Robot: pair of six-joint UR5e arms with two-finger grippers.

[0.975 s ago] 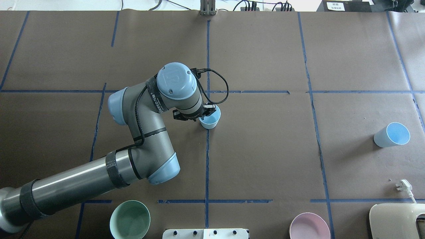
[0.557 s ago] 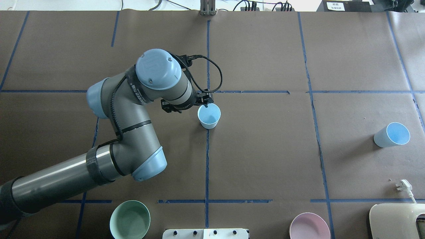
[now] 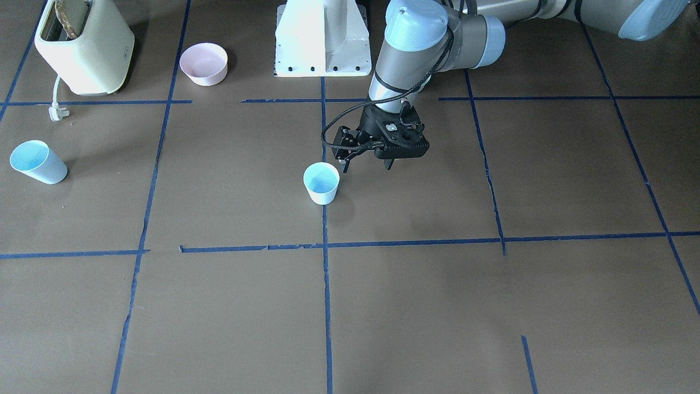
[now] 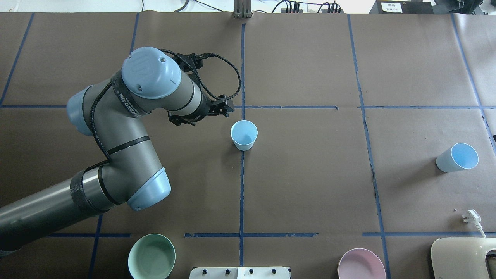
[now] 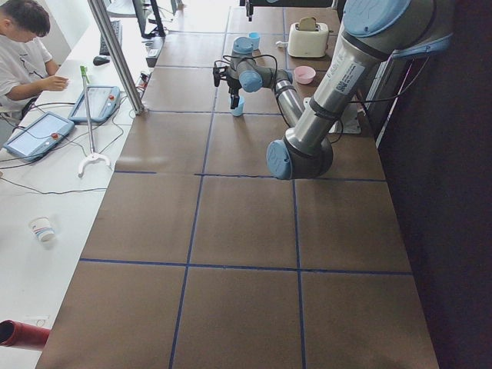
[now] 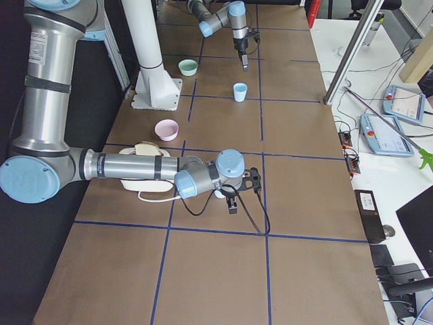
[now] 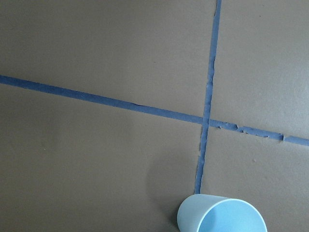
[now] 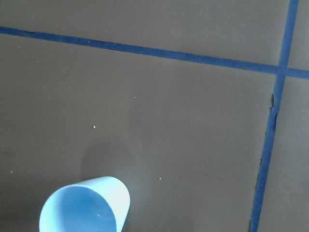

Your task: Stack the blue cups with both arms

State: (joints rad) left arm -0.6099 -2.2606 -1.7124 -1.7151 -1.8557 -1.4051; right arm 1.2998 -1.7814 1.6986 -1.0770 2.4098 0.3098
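Note:
My gripper will lower the second blue cup (image 3: 39,162), and that cup will sink in almost to its rim, because the pale blue cup (image 3: 321,183) is empty and gets narrower toward the bottom.
One pale blue cup (image 4: 244,135) stands upright on the centre tape line; it also shows in the front view (image 3: 321,183) and at the bottom of the left wrist view (image 7: 219,217). My left gripper (image 3: 367,164) hangs open and empty just beside it, on my left and above the table, not touching it. The second blue cup (image 4: 457,157) stands alone far to my right, also in the front view (image 3: 37,161) and the right wrist view (image 8: 87,205). My right gripper (image 6: 231,203) shows in the exterior right view, and it is open.
A mint-green bowl (image 4: 152,256) and a pink bowl (image 4: 361,264) stand near my base (image 3: 322,38). A cream toaster (image 4: 463,257) with its plug (image 4: 471,217) is at my near right. Blue tape lines cross the brown table.
My left gripper was at the centre cup's rim, then drew away to my left and farther out. The cup stays standing where it was. The right cup has not moved.

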